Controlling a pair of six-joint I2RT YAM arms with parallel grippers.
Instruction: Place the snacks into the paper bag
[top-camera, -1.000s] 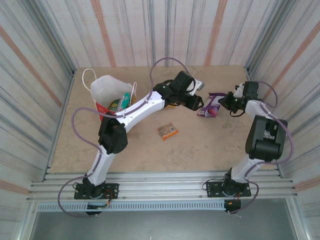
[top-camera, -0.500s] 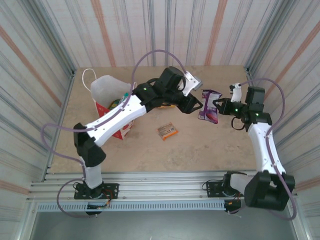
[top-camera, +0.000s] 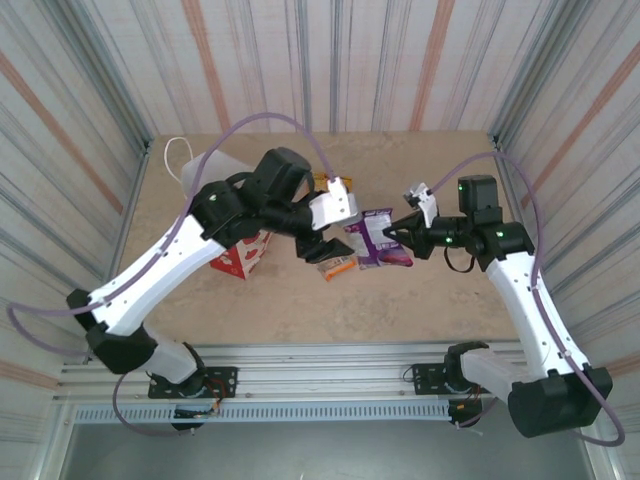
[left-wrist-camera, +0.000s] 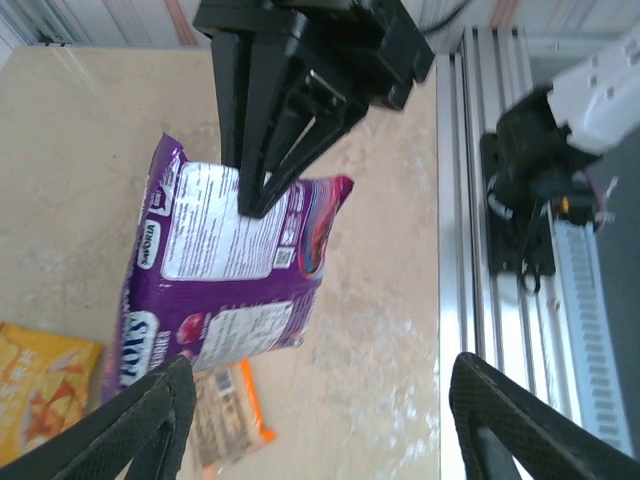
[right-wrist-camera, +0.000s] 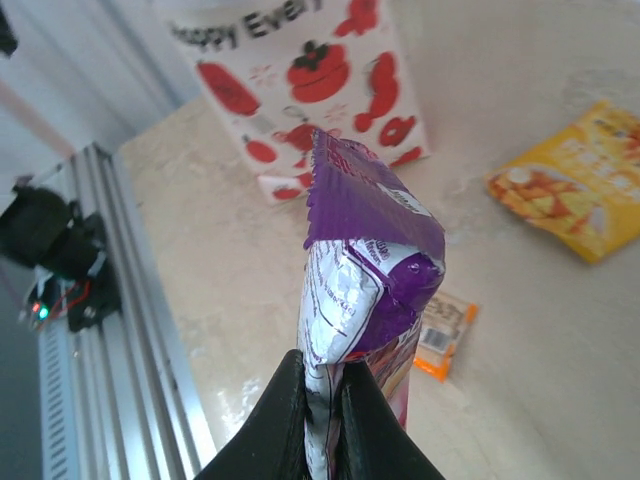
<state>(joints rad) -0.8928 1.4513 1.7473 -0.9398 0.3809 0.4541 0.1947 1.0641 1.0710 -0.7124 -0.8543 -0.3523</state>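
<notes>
My left gripper will make the packet buckle into a narrow fold when it carries the packet, because the purple snack packet's side is creased and bent over.
My right gripper is shut on one edge of the purple snack packet, holding it in the air over the middle of the table. In the right wrist view the packet rises from the shut gripper. My left gripper stands open just left of it. In the left wrist view the packet hangs ahead of the open gripper. An orange packet lies on the table below. An orange-yellow packet lies farther back. The paper bag stands at the left, partly hidden by my left arm.
The bag's printed side faces the right wrist camera, and its white loop handle sticks out at the back left. An aluminium rail runs along the near table edge. Striped walls close in the table on three sides.
My right gripper has carried the purple packet leftward from the right side to the table's middle. My left arm has swung from the back centre toward the middle, its gripper now beside the packet.
</notes>
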